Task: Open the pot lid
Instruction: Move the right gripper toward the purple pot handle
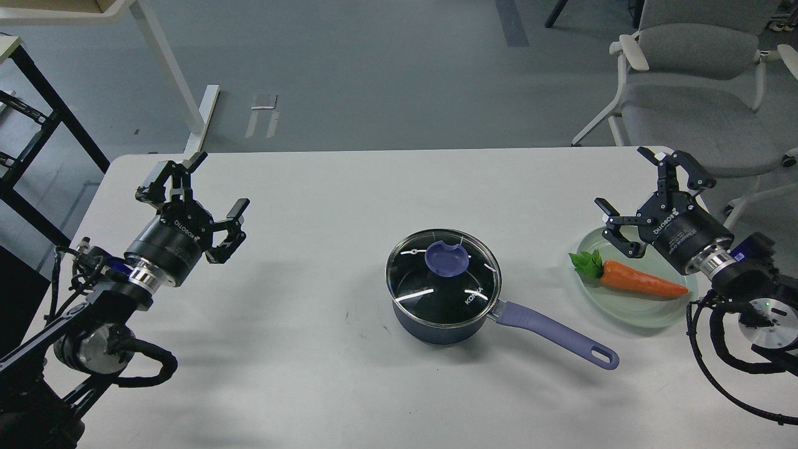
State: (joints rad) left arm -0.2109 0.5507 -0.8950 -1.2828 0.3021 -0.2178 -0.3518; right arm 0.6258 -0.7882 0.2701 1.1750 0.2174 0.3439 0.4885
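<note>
I can see only an even dark inside [420, 278] through the clear glass lid, so I should expect an empty pot [436, 332] when I take the lid off.
A small dark-blue pot [436, 325] stands at the middle of the white table, its lavender handle [555, 334] pointing to the lower right. The clear glass lid [444, 280] with its purple-blue knob [446, 257] rests on the pot. My left gripper [201, 194] hovers open far to the left of the pot with nothing between its fingers. My right gripper [631, 191] is open at the right side, above the far edge of a plate, holding nothing.
A pale green plate [642, 312] with a toy carrot [636, 280] lies at the right, under my right gripper. A grey chair [692, 81] stands beyond the table's far right corner. White table legs [177, 81] show at the far left.
</note>
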